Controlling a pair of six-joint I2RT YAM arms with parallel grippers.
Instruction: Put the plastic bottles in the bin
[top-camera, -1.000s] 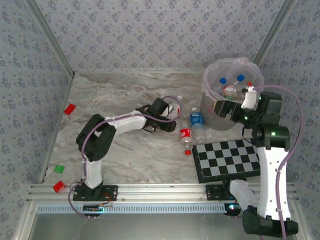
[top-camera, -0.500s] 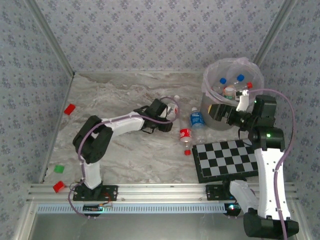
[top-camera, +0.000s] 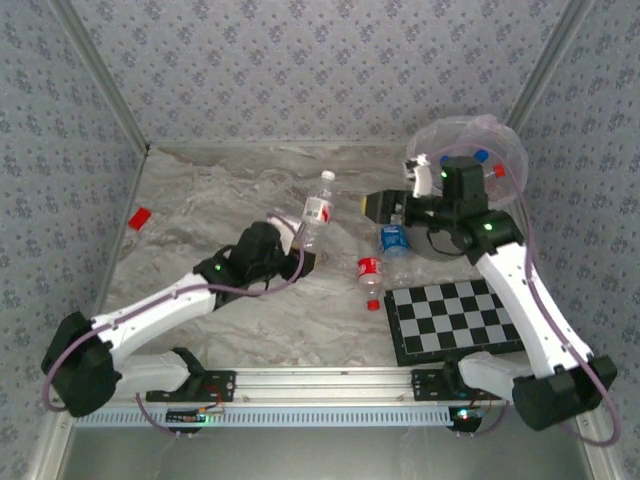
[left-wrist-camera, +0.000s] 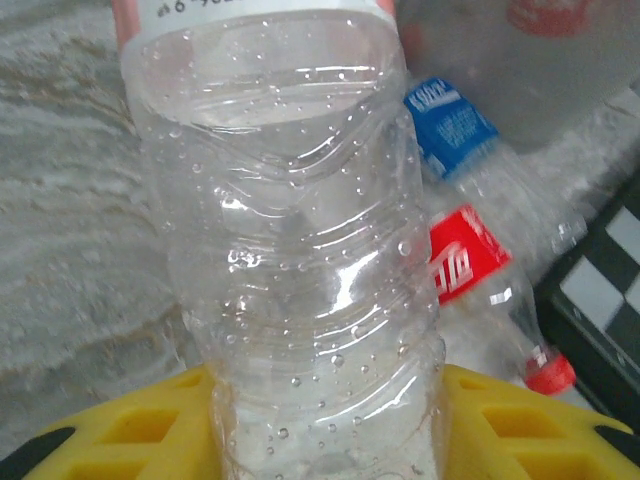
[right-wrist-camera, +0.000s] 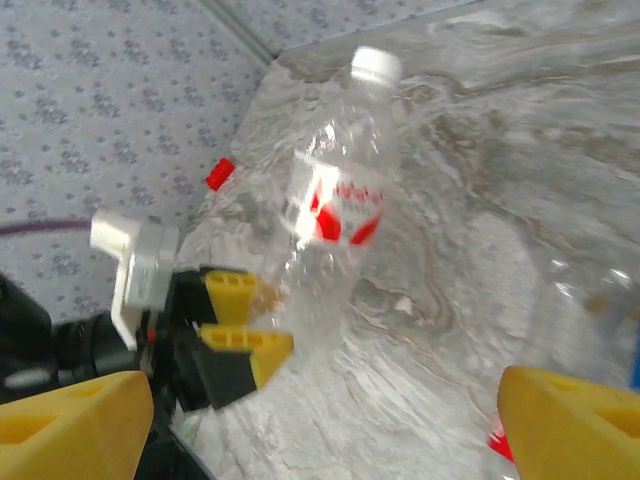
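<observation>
The clear bottle is held in my left gripper by its base (top-camera: 307, 243), far from the bin, so my right gripper should first grab the neck (top-camera: 325, 187) under the white cap.
My left gripper (top-camera: 296, 250) is shut on the base of a clear plastic bottle (top-camera: 318, 208) with a red label and white cap, held tilted above the table. In the left wrist view the bottle (left-wrist-camera: 300, 250) sits squeezed between the yellow fingers (left-wrist-camera: 500, 425). My right gripper (top-camera: 378, 205) hovers open just right of that bottle, left of the bin (top-camera: 500, 135). In the right wrist view the held bottle (right-wrist-camera: 335, 200) and the left gripper (right-wrist-camera: 240, 320) lie ahead of my open right gripper (right-wrist-camera: 320, 430). A blue-labelled bottle (top-camera: 393, 240) and a red-labelled bottle (top-camera: 371, 270) lie by the bin.
A black-and-white checkerboard (top-camera: 455, 320) lies at the near right, the red-labelled bottle's red cap (top-camera: 374, 304) beside it. A small red block (top-camera: 139, 218) sits at the left wall. Bottle caps (top-camera: 482, 155) show inside the bin. Patterned walls close the table on three sides.
The left gripper closed on the white-capped bottle, lifted it off the table and drew back toward the near left. The right arm swung left from the bin toward that bottle.
</observation>
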